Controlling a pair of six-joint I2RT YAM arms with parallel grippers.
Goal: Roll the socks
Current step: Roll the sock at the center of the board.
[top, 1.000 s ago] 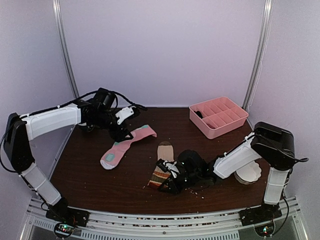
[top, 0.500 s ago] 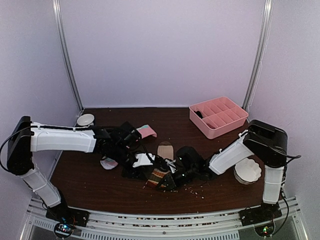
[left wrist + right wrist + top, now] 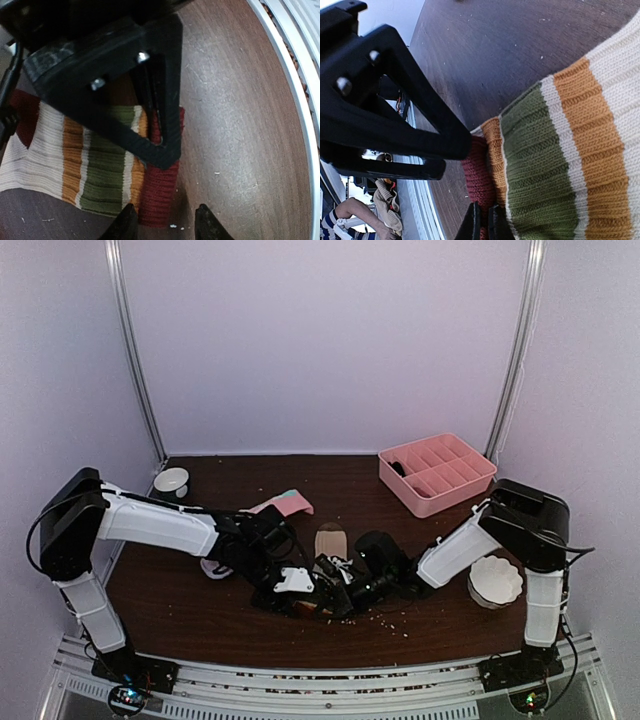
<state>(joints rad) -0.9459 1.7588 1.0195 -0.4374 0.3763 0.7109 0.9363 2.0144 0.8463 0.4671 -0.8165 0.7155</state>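
The folded maroon cuff (image 3: 163, 182) is pinched by my right gripper alone, so my left gripper should grip the cuff's loose end (image 3: 155, 216) before my right gripper moves away.
The beige sock (image 3: 328, 540) lies mid-table, its striped maroon-ended cuff toward the front. My right gripper (image 3: 335, 592) is shut on the maroon cuff edge, which shows between its fingertips in the right wrist view (image 3: 484, 222). My left gripper (image 3: 290, 582) is open. In the left wrist view it (image 3: 165, 225) straddles the maroon cuff end (image 3: 159, 195) just in front of the right gripper's black fingers (image 3: 160, 120). The pink sock (image 3: 283, 504) with its mint end lies behind, mostly hidden under my left arm.
A pink divided tray (image 3: 440, 502) stands at the back right. A small white bowl (image 3: 171, 480) sits at the back left and a white ruffled cup (image 3: 497, 580) at the right. Crumbs dot the table. The front metal rail (image 3: 300, 100) runs close by.
My left arm has swung from the back left, over the pink sock, down to the beige sock's cuff beside my right gripper. The right gripper has stayed on the cuff.
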